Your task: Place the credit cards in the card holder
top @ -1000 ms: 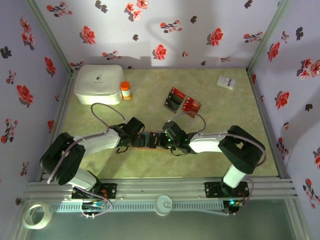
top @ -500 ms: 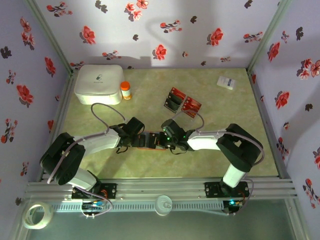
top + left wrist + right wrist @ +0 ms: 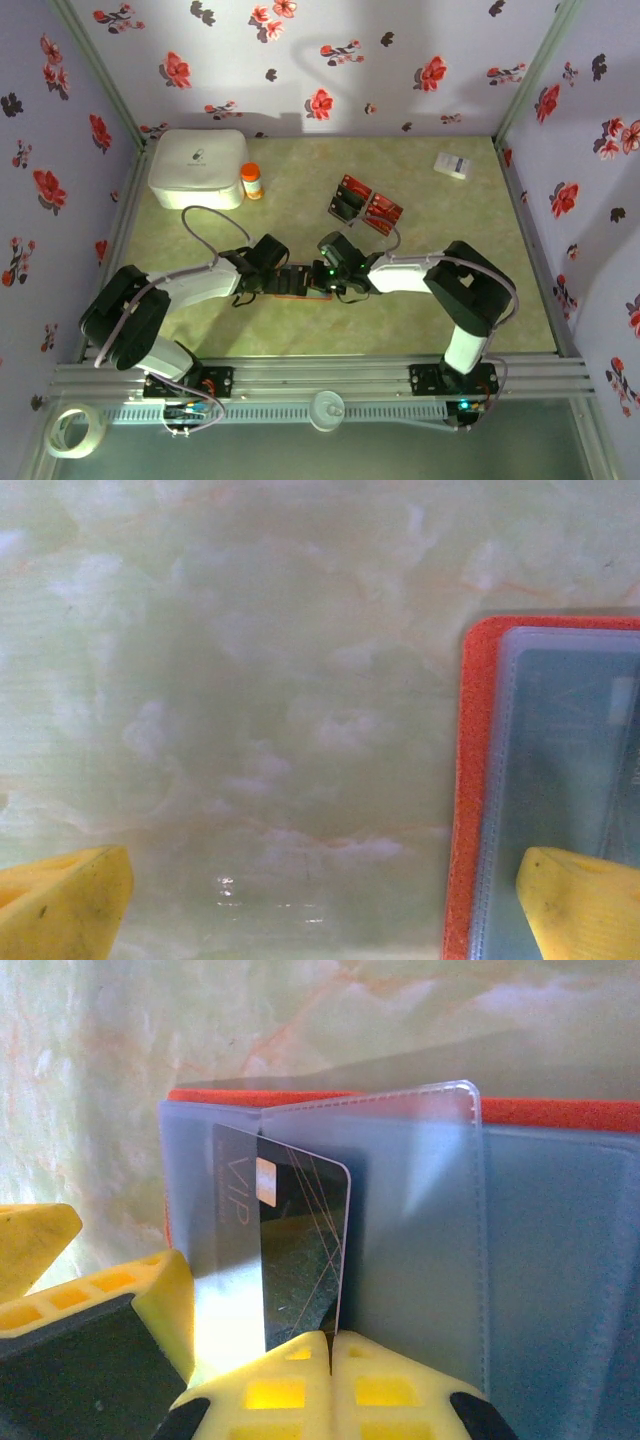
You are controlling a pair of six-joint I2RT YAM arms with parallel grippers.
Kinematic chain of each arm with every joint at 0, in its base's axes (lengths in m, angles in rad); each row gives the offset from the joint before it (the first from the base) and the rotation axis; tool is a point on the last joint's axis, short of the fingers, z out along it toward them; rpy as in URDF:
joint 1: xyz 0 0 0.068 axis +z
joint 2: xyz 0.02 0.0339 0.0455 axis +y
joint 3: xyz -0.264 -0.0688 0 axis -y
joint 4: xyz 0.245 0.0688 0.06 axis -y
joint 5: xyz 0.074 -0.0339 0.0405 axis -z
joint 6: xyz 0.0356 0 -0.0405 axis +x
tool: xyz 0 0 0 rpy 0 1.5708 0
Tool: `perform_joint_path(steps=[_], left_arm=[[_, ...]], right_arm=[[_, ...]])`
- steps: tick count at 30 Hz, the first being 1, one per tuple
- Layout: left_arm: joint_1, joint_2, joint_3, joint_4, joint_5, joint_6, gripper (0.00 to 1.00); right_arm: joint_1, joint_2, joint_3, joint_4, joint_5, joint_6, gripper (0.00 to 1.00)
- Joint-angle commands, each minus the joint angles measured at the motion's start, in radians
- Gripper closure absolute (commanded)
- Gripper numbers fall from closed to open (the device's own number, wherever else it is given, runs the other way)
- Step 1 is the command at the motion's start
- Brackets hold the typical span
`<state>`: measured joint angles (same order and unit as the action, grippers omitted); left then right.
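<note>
I should let go of the credit card's black end [image 3: 298,1245] with my right gripper and push the card's outer edge [image 3: 345,1235] deeper, because that end still sticks out of the clear sleeve.
The card holder [image 3: 303,291] lies open on the table between both grippers, orange-red outside [image 3: 560,1113], bluish-grey inside with clear sleeves [image 3: 560,760]. My right gripper [image 3: 331,1345] is shut on a black credit card [image 3: 300,1260] marked VIP, which stands on edge with its far end under a clear sleeve. In the top view, the right gripper [image 3: 320,277] sits at the holder's right end. My left gripper [image 3: 320,890] is open, one finger [image 3: 585,905] over the holder's inside, the other [image 3: 60,905] over bare table. More credit cards [image 3: 365,203], red and black, lie behind the holder.
A white box [image 3: 197,167] and a small orange bottle [image 3: 251,181] stand at the back left. A white slip [image 3: 452,165] lies at the back right. Flowered walls close three sides. A tape roll [image 3: 75,430] lies outside, near left.
My right gripper has moved left with the black card, closing on the card holder and the left gripper. The left arm has stayed where it was.
</note>
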<state>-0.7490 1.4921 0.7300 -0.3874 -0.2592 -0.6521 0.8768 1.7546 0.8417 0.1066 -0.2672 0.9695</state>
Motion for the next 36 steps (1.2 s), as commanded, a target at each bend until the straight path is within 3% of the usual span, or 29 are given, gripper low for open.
perform_joint_path(steps=[1, 5, 10, 14, 26, 36], left_arm=[[-0.012, -0.028, -0.009, -0.03, -0.002, -0.019, 0.0], [-0.01, -0.058, 0.003, -0.039, 0.011, -0.033, 0.0], [-0.01, -0.104, 0.022, -0.054, 0.02, -0.047, 0.0], [-0.009, -0.127, 0.03, -0.061, 0.018, -0.05, 0.0], [0.021, -0.095, -0.014, -0.043, -0.016, -0.046, 0.0], [0.035, -0.039, -0.044, -0.014, -0.02, -0.027, 0.0]], right_arm=[[-0.001, 0.022, 0.031, -0.114, -0.036, -0.07, 0.94], [-0.017, -0.031, 0.063, -0.194, -0.034, -0.132, 0.74], [-0.042, -0.094, 0.085, -0.266, -0.02, -0.177, 0.68], [-0.047, -0.103, 0.111, -0.297, -0.003, -0.207, 0.7], [-0.039, -0.003, 0.177, -0.268, -0.018, -0.222, 0.92], [-0.024, 0.058, 0.196, -0.264, -0.018, -0.225, 0.94]])
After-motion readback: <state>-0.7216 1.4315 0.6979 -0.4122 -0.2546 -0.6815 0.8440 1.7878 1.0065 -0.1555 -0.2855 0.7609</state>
